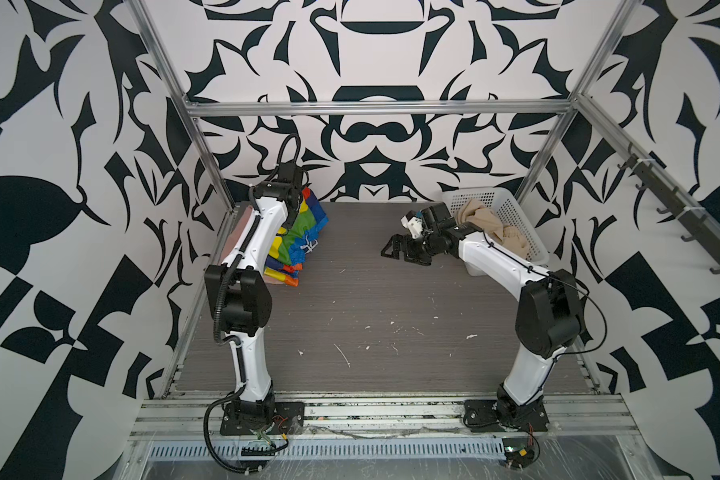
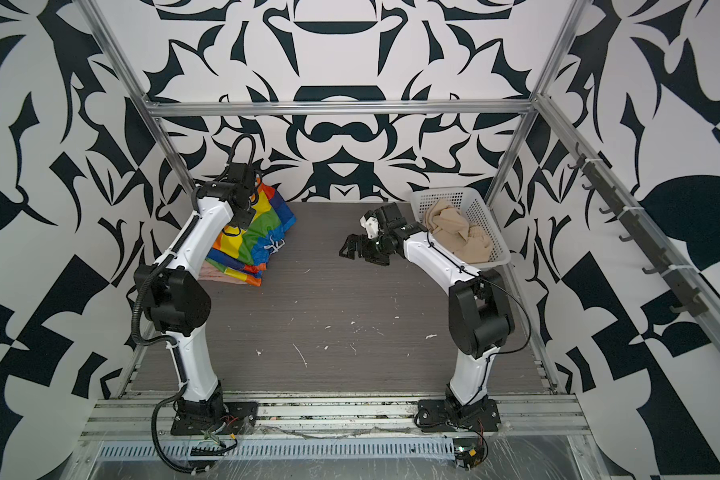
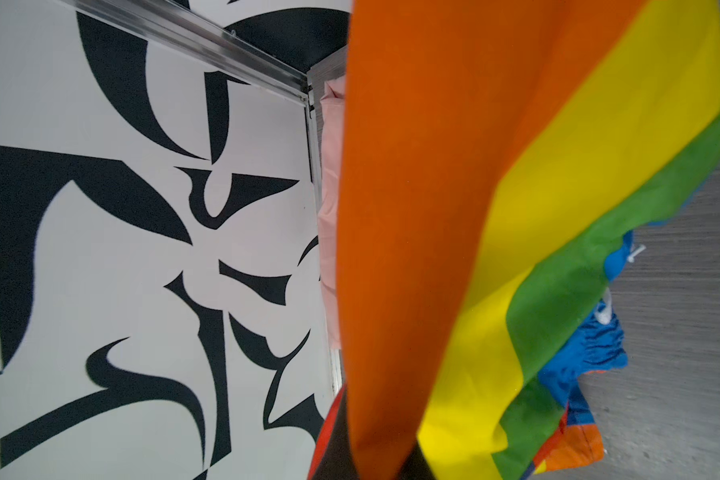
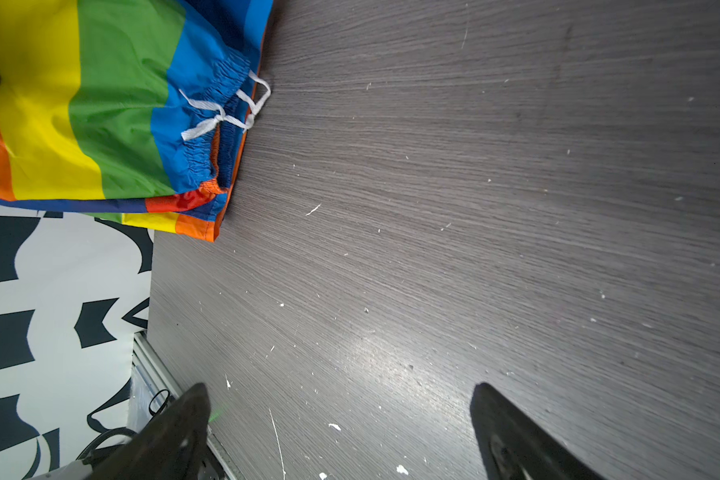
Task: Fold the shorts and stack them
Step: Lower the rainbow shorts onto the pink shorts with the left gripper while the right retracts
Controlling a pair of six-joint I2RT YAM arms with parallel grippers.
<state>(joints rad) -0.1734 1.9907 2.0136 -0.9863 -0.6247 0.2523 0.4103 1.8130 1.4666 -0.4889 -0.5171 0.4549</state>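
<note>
I can see the salmon-pink shorts point(image 1: 237, 232) past the orange end point(image 3: 416, 264) in my left gripper, so I keep pulling the rainbow-striped shorts over with it until that end covers them.
The rainbow-striped shorts point(image 1: 304, 232) point(image 2: 262, 237) point(image 4: 117, 116) lie bunched at the far left of the table, white drawstring facing the middle. My left gripper point(image 2: 244, 218) is shut on their orange and yellow cloth point(image 3: 412, 208), which hangs over its dark fingers point(image 3: 333, 451). Under them lie the salmon-pink shorts point(image 1: 242, 224) point(image 2: 215, 274) point(image 3: 331, 208), mostly covered. The beige shorts point(image 1: 487, 224) point(image 2: 454, 228) sit crumpled in the basket. My right gripper point(image 1: 395, 251) point(image 2: 352, 251) point(image 4: 341, 390) hovers open over bare table, holding nothing.
A white perforated basket point(image 1: 474, 193) point(image 2: 445, 192) stands at the far right corner behind my right arm. Patterned walls and metal frame posts close in the table on three sides. The dark wood table point(image 1: 391, 316) has small white specks.
</note>
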